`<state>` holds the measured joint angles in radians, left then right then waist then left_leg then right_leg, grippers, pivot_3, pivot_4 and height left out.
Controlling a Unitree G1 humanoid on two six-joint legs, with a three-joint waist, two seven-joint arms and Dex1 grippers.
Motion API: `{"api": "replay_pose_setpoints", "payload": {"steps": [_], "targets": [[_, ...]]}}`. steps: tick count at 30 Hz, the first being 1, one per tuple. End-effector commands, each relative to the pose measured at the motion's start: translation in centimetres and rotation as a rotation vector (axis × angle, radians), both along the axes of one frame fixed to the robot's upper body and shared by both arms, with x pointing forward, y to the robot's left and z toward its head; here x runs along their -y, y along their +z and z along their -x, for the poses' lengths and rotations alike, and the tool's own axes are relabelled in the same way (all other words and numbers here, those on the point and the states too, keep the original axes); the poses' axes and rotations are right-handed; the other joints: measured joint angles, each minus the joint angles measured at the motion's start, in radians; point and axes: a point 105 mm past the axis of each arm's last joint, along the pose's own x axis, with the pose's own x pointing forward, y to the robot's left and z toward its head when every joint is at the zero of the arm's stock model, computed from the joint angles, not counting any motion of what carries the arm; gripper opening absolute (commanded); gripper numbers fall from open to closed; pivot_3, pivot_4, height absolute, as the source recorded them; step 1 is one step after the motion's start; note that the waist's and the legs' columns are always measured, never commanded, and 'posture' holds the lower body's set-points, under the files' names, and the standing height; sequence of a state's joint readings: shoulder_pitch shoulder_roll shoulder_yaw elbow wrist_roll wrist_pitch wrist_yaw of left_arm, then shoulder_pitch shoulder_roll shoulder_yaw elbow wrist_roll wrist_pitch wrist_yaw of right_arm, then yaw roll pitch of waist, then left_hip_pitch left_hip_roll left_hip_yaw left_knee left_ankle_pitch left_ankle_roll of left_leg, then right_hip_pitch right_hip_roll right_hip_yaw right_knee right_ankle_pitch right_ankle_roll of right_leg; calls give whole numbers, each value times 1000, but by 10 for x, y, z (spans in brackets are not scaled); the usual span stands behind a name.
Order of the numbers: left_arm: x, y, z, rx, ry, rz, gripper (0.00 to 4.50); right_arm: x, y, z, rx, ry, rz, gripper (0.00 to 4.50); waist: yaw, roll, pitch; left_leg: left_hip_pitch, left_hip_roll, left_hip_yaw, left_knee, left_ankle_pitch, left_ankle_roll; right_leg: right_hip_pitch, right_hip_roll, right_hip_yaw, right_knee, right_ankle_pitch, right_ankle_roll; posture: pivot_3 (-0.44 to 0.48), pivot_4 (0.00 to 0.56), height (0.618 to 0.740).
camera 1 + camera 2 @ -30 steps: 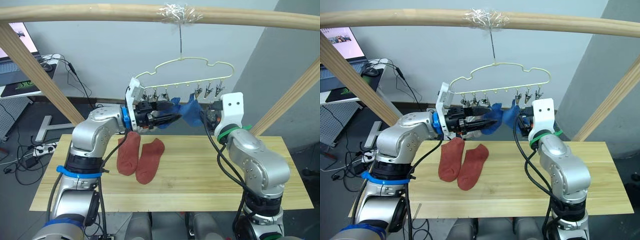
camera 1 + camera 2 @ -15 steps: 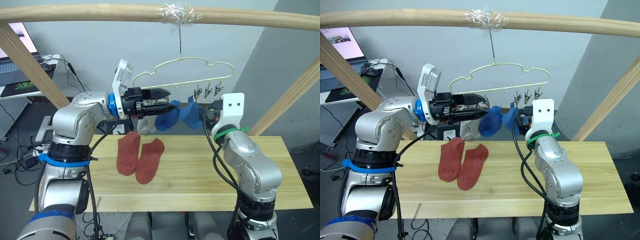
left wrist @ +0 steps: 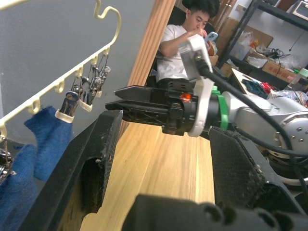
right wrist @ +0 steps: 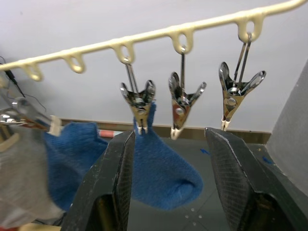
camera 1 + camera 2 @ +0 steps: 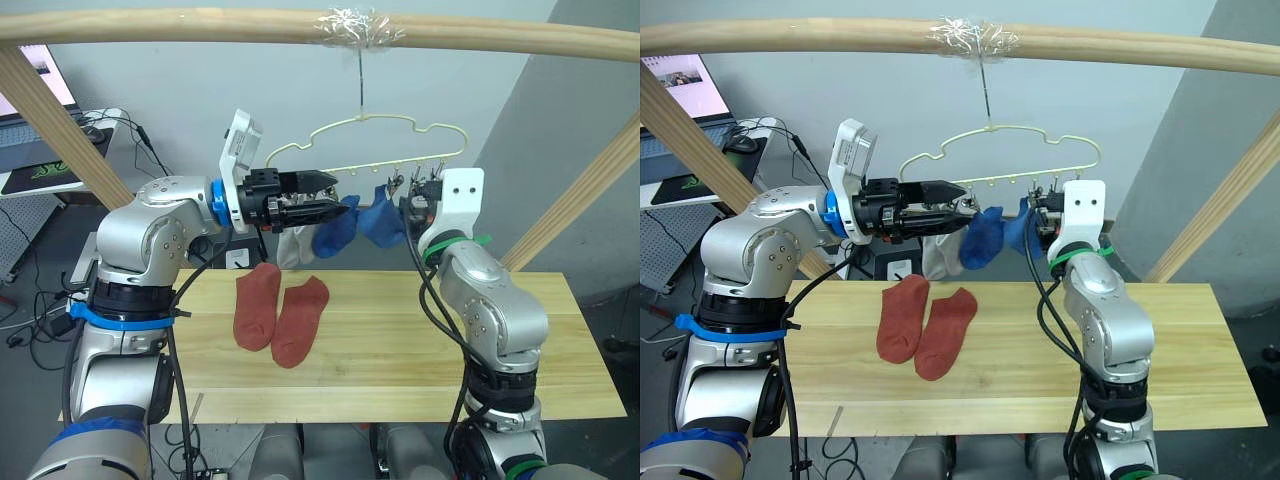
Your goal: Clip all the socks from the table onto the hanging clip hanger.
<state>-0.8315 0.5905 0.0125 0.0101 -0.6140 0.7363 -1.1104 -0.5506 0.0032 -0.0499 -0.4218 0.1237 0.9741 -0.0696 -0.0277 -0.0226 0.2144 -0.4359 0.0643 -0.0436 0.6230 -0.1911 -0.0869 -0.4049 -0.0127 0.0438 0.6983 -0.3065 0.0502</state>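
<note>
The empty metal clip (image 4: 180,109) will open at the bottom when I squeeze it with my right gripper, because flared handles (image 4: 198,92) stand apart above its closed tips.
The pale clip hanger (image 5: 385,118) hangs from a wire under the wooden pole. Two blue socks (image 5: 333,232) (image 5: 381,224) and two light grey socks (image 5: 292,245) hang from its clips. In the right wrist view one blue sock (image 4: 159,168) is pinched in a clip, and two clips (image 4: 182,103) beside it hold nothing. Two rust-red socks (image 5: 257,305) (image 5: 297,322) lie side by side on the table (image 5: 420,350). My left gripper (image 5: 335,192) is open just left of the blue socks. My right gripper (image 5: 408,205) is open just right of them, under the bare clips.
The thick wooden pole frame (image 5: 200,25) spans overhead, with slanted legs on both sides of the table. A white desk with a laptop (image 5: 40,150) stands at the far left, cables on the floor below. A seated person (image 3: 187,38) is off to the right of the table.
My left gripper has risen from below the clips and drawn back left, leaving the blue sock hanging. My right gripper has lifted closer to the clips.
</note>
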Motion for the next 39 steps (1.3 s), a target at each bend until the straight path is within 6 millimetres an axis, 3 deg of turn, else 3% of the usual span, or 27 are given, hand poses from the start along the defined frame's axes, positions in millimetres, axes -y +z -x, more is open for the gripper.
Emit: {"api": "replay_pose_setpoints", "payload": {"steps": [1, 13, 22, 39], "targets": [[-1, 13, 5, 60, 5, 4, 3251, 5, 15, -7, 54, -8, -28, 2386, 1, 0, 0, 0, 0, 0, 0, 0, 0, 0, 0, 0, 0, 0, 0, 91, 149, 740], [-4, 13, 5, 65, 43, 3, 3251, 11, 11, -32, 7, -14, -111, 2386, 6, 0, 0, 0, 0, 0, 0, 0, 0, 0, 0, 0, 1, 0, 0, 126, 152, 740], [-5, 12, 3, 68, 63, 6, 3251, 4, 18, -46, 10, -1, -143, 2386, 15, 0, 0, 0, 0, 0, 0, 0, 0, 0, 0, 0, 1, 0, 0, 139, 156, 740], [-3, 7, 1, 66, 88, 14, 3251, -3, 33, -55, 36, 8, -128, 2386, 31, 0, 0, 0, 0, 0, 0, 0, 0, 0, 0, 0, 1, 0, 0, 147, 162, 740]]}}
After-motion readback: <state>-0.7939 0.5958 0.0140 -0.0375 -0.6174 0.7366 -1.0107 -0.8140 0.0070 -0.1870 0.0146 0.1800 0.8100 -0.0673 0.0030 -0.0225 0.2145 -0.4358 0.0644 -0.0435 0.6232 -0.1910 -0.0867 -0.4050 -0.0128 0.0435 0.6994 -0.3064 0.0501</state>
